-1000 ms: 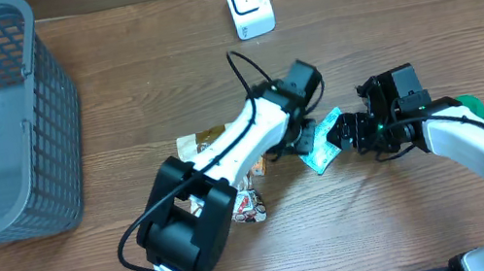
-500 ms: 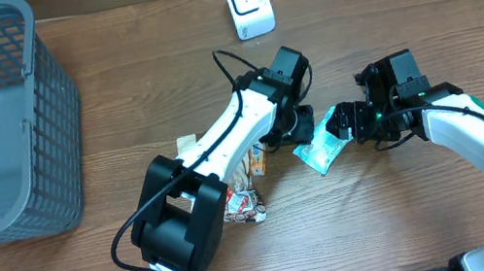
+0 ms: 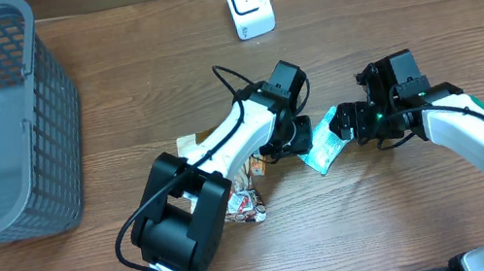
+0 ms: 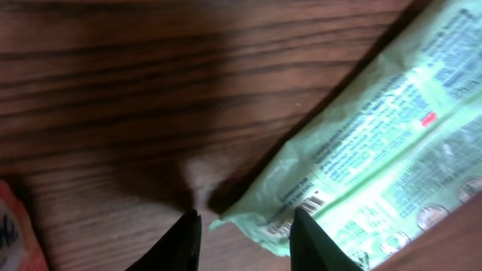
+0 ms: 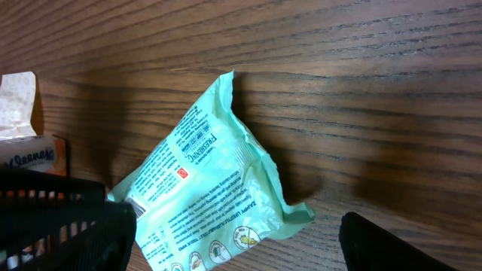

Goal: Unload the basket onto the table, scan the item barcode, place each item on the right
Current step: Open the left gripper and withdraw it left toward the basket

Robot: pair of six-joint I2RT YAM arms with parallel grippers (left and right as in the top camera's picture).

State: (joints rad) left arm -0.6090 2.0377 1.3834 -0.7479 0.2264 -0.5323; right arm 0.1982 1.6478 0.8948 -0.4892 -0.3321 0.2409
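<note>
My left gripper's fingers are crowding the barcode at the packet's corner point(image 4: 310, 203), so my right gripper should grab the opposite end point(image 5: 262, 164) and bring the packet to the scanner.
The item is a light green wipes packet point(image 3: 322, 145) lying flat on the wooden table between my two grippers. In the left wrist view the packet point(image 4: 376, 143) shows its printed barcode point(image 4: 315, 202) near one corner. That corner sits between the fingers of my left gripper point(image 4: 245, 241), which are narrow but still apart. My right gripper point(image 5: 233, 248) stands wide open over the packet point(image 5: 203, 181), its right finger point(image 5: 407, 245) clear of the wrapper. The white scanner point(image 3: 249, 3) stands at the back of the table, apart from both grippers.
A grey mesh basket point(image 3: 52, 118) fills the left side. Other packaged snacks point(image 3: 243, 199) lie under the left arm near the front. A green object point(image 3: 469, 103) shows behind the right arm. Bare wood lies between the packet and the scanner.
My left arm has shifted a little to the left and its fingers have narrowed around the packet's corner. The right gripper has stayed open beside the packet.
</note>
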